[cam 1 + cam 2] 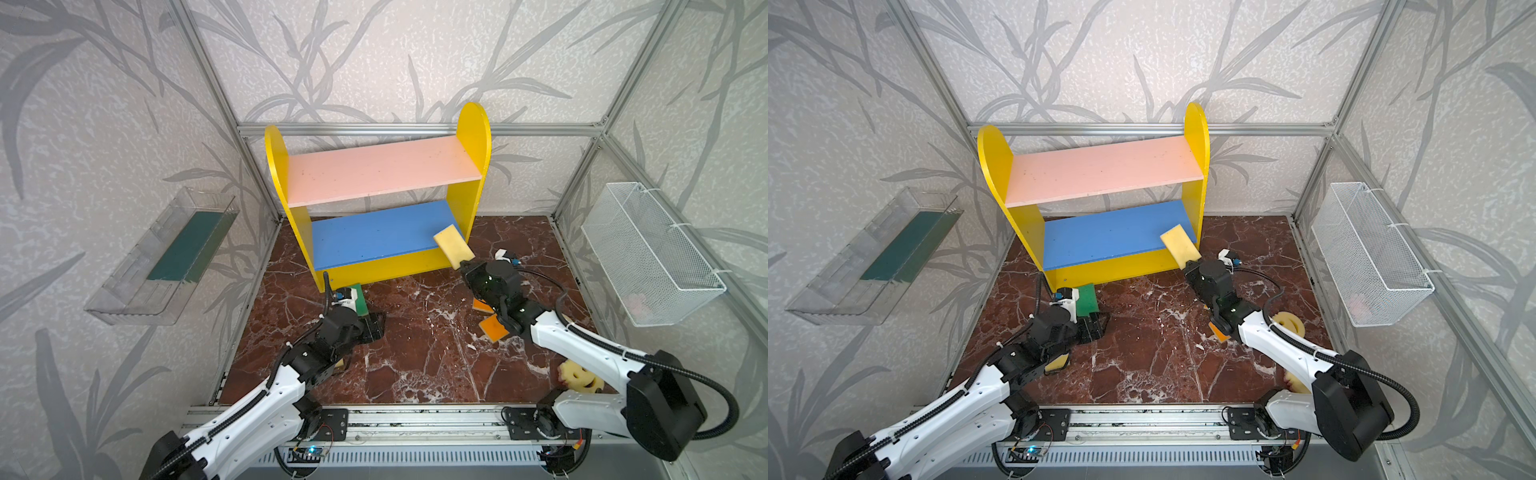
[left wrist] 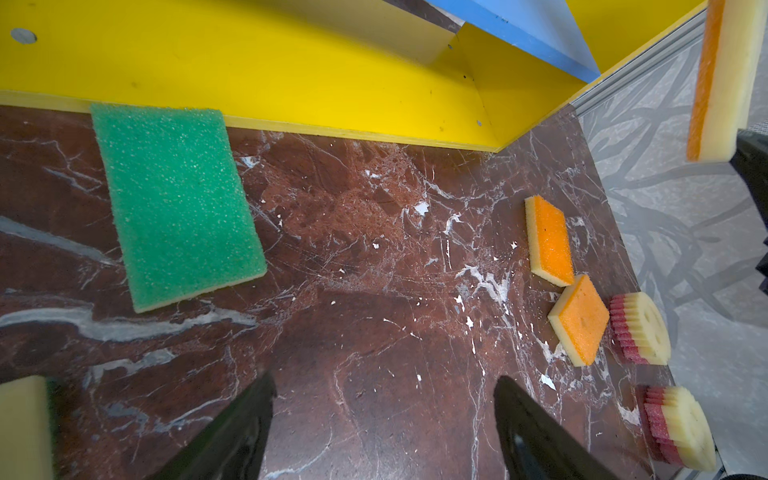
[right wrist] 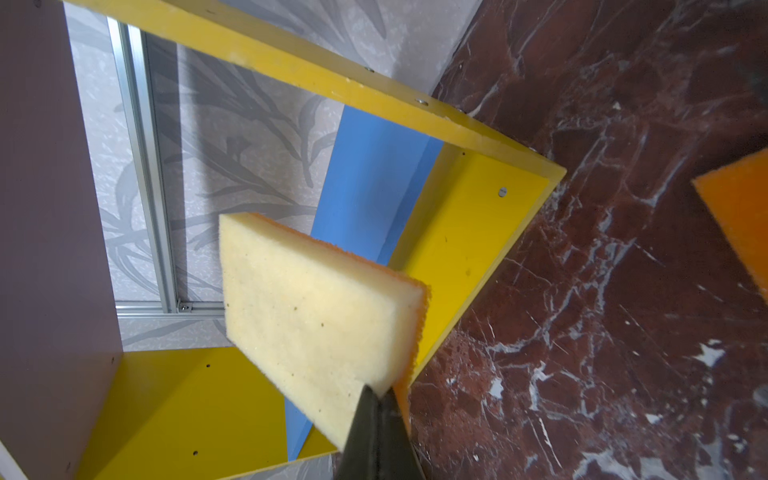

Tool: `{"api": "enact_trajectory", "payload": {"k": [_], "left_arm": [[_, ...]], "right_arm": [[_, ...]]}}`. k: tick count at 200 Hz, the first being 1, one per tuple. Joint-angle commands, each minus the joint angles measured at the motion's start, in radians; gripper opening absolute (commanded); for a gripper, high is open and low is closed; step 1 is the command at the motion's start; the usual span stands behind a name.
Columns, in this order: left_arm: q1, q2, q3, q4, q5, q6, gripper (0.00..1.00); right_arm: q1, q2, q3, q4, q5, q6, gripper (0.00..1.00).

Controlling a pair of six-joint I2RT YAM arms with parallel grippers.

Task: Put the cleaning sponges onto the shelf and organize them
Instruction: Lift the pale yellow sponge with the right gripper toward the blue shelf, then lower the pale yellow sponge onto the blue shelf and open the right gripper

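Observation:
The pale yellow sponge's loose end [image 1: 445,235] is over the empty blue board [image 1: 436,218], so my right gripper should keep moving in and down until the sponge lies flat there.
The shelf [image 1: 374,170] stands at the back with its pink and blue boards bare. My right gripper [image 3: 376,395] is shut on one end of a pale yellow sponge with an orange face [image 1: 452,245], held tilted over the right front corner of the blue board [image 3: 365,174]. My left gripper [image 2: 382,382] hangs open and empty over the floor, just short of a green-faced sponge [image 2: 174,203] that lies by the shelf's base. Two orange-faced sponges [image 2: 550,239] [image 2: 579,318] and two round yellow sponges [image 2: 642,328] [image 2: 681,428] lie on the right. Another yellow sponge [image 1: 1057,361] sits under the left arm.
A clear plastic tray [image 1: 166,257] hangs on the left wall and a white wire basket [image 1: 652,253] on the right wall. The marble floor [image 1: 415,353] is bounded by aluminium frame posts and a front rail [image 1: 415,419].

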Motion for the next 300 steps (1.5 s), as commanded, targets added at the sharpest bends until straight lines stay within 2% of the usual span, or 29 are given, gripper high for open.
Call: {"api": "enact_trajectory", "payload": {"k": [1, 55, 129, 224, 279, 300], "left_arm": [[-0.002, 0.008, -0.013, 0.033, -0.003, -0.014, 0.84], [-0.008, -0.012, -0.006, 0.010, 0.005, -0.006, 0.84], [-0.027, -0.029, -0.020, 0.010, -0.011, -0.002, 0.84], [-0.040, -0.024, -0.031, 0.011, -0.014, -0.005, 0.83], [-0.044, -0.024, -0.030, 0.008, -0.020, -0.005, 0.83], [-0.043, -0.024, -0.032, 0.009, -0.020, -0.005, 0.83]], "right_arm": [[-0.004, 0.065, 0.048, 0.076, 0.104, 0.039, 0.00], [-0.017, 0.240, 0.200, 0.117, 0.083, 0.045, 0.00], [-0.028, 0.370, 0.313, 0.109, 0.116, 0.072, 0.00], [-0.057, 0.477, 0.330, 0.173, 0.135, 0.130, 0.00], [-0.073, 0.513, 0.357, 0.192, 0.108, 0.128, 0.09], [-0.078, 0.531, 0.364, 0.212, 0.087, 0.131, 0.21]]}}
